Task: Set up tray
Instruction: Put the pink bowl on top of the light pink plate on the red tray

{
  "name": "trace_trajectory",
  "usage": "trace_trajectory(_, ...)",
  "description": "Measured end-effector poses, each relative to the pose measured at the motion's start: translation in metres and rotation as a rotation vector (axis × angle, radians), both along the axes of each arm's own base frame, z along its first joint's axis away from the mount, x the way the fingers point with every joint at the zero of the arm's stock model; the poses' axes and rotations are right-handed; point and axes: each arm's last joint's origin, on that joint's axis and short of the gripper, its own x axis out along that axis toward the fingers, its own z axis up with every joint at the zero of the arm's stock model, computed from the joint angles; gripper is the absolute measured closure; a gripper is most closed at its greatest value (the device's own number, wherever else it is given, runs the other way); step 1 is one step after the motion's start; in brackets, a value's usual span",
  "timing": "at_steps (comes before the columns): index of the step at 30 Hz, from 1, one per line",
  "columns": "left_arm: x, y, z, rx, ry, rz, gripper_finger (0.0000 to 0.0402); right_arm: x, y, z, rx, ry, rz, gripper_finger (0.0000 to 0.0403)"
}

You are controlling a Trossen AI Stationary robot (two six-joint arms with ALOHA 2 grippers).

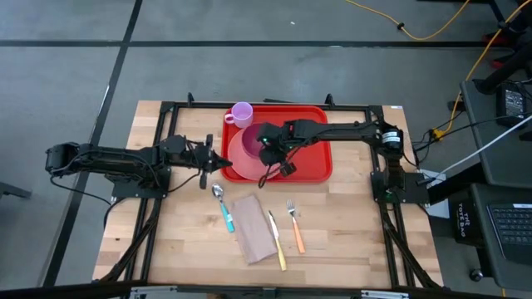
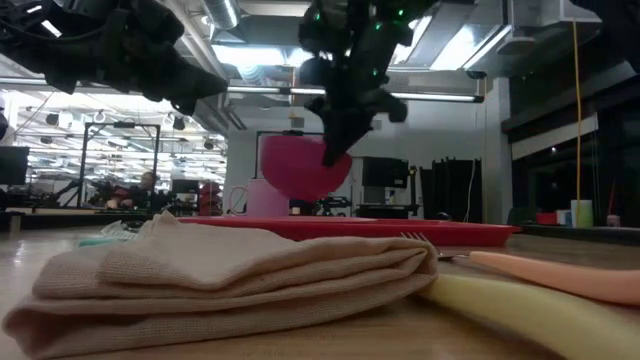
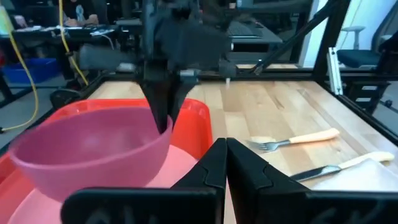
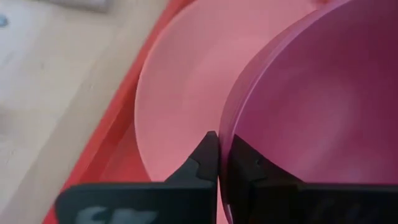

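Observation:
The magenta bowl (image 2: pixel 298 168) is hanging at a tilt over the pink plate. Next, my right gripper lowers the still tilted bowl to the plate (image 1: pixel 238 162) first, then turns it level there.
The red tray (image 1: pixel 314 158) lies at the table's far middle. A round pink plate (image 1: pixel 237 170) rests on the tray's left part. Above the plate hangs a magenta bowl (image 3: pixel 93 149), with my right gripper (image 1: pixel 266 151) shut on it. A lilac cup (image 1: pixel 241 114) stands at the tray's far left corner. My left gripper (image 1: pixel 218 163) hovers shut just left of the plate, touching nothing. My right gripper pinches the bowl's rim (image 4: pixel 231 124), one finger (image 4: pixel 202 158) outside the wall and one inside. The fingers come slanting down from the table's right side. The bowl (image 2: pixel 300 165) hangs lifted clear above the plate and tray, slightly tilted.
Near the front of the table lie a spoon with a blue handle (image 1: pixel 223 206), a folded beige napkin (image 1: pixel 255 227), a yellow-handled knife (image 1: pixel 277 242) and an orange-handled fork (image 1: pixel 294 226). The tray's right part is bare.

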Motion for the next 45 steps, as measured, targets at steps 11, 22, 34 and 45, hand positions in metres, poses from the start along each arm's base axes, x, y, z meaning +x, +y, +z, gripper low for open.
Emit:
trace_trajectory(11,0.0,0.0,0.0,0.003,0.0,0.007,0.0396,0.006,-0.007,-0.018,0.003,0.026,-0.037,0.0391)
trace_trajectory(22,0.0,0.0,0.0,0.003,0.001,0.007,0.0397,0.007,-0.007,-0.019,0.018,0.021,-0.071,0.0391)
trace_trajectory(34,0.0,0.0,0.0,0.002,0.002,0.007,0.0399,0.008,-0.007,-0.019,0.023,0.012,-0.085,0.0391)
trace_trajectory(45,0.0,0.0,0.0,0.0,0.002,0.008,0.0393,0.008,-0.007,-0.019,0.033,0.015,-0.109,0.0391)
